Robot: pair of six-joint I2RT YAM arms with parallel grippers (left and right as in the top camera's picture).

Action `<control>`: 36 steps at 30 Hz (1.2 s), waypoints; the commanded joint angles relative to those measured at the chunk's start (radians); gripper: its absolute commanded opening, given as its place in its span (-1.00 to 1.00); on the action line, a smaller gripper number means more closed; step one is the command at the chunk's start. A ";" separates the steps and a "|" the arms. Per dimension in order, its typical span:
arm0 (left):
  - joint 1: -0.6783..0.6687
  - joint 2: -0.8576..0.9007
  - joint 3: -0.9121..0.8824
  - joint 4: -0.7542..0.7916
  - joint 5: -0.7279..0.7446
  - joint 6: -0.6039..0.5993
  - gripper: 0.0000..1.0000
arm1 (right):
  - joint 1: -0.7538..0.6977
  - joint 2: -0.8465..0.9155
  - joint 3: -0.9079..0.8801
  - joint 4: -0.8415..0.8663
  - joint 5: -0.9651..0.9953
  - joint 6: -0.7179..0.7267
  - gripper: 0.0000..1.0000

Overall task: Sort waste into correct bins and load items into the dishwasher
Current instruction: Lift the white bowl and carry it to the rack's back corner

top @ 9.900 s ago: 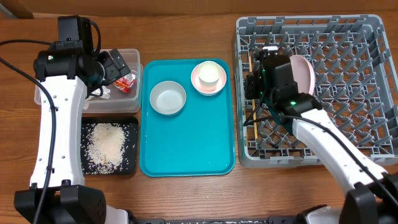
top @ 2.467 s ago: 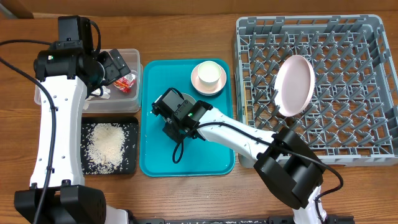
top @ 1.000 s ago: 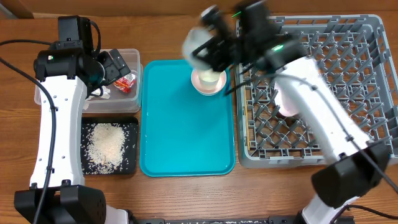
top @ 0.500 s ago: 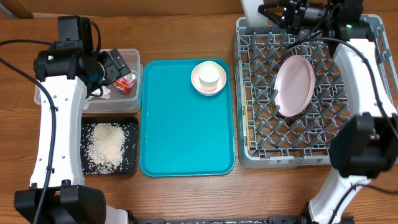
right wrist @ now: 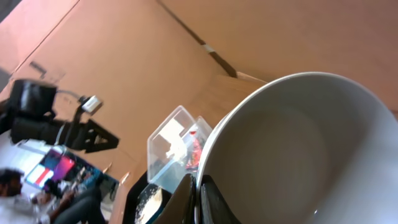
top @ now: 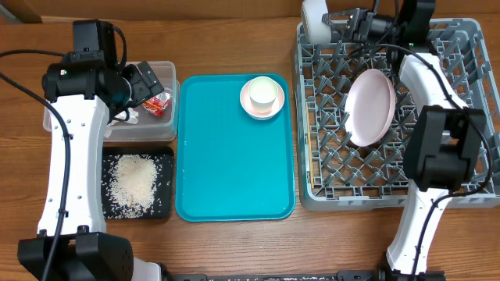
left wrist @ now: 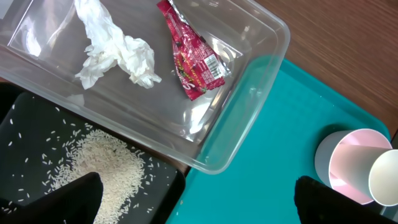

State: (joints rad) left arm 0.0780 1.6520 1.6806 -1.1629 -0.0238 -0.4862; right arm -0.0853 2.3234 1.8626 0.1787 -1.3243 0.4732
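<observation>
The grey-white bowl (top: 316,22) is on its side over free pegs (top: 336,61) behind the pink plate, so the robot's right gripper goes on lowering it and lets go of it there.
My right gripper (top: 334,21) is shut on the rim of the grey-white bowl (top: 315,19), held on its side over the back left corner of the grey dishwasher rack (top: 461,168). In the right wrist view the fingers (right wrist: 188,194) pinch the bowl (right wrist: 298,155) at its edge. The pink plate (top: 369,107) leans among the pegs. My left gripper (top: 145,81) hangs open over the clear tub (top: 170,69), which holds a white tissue (left wrist: 115,53) and a red wrapper (left wrist: 196,62). Rice (top: 131,182) lies in the black tray (top: 165,204).
A teal tray (top: 234,168) lies between the bins and the rack, with a white cup (top: 262,91) standing in a pink bowl (top: 248,106) at its back right. The right arm stretches along the rack's right side.
The right arm has swung the bowl from the teal tray to the rack's back left corner and is still moving. The left arm has not moved.
</observation>
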 commanded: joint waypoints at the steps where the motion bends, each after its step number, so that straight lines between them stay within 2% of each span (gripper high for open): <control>1: -0.006 -0.005 0.008 0.000 -0.010 0.022 1.00 | -0.008 0.023 0.016 0.012 0.030 0.029 -0.92; 18: -0.006 -0.005 0.008 0.000 -0.010 0.022 1.00 | -0.013 0.080 0.016 -0.005 0.053 0.036 -0.92; 24: -0.006 -0.005 0.008 0.000 -0.010 0.022 1.00 | -0.027 0.080 0.016 -0.008 0.056 0.037 -0.84; 36: -0.006 -0.005 0.008 0.000 -0.010 0.022 1.00 | -0.078 0.080 0.016 -0.039 0.055 0.108 -0.83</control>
State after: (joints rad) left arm 0.0780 1.6520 1.6806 -1.1629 -0.0238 -0.4858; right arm -0.1471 2.3894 1.8645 0.1555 -1.2739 0.5594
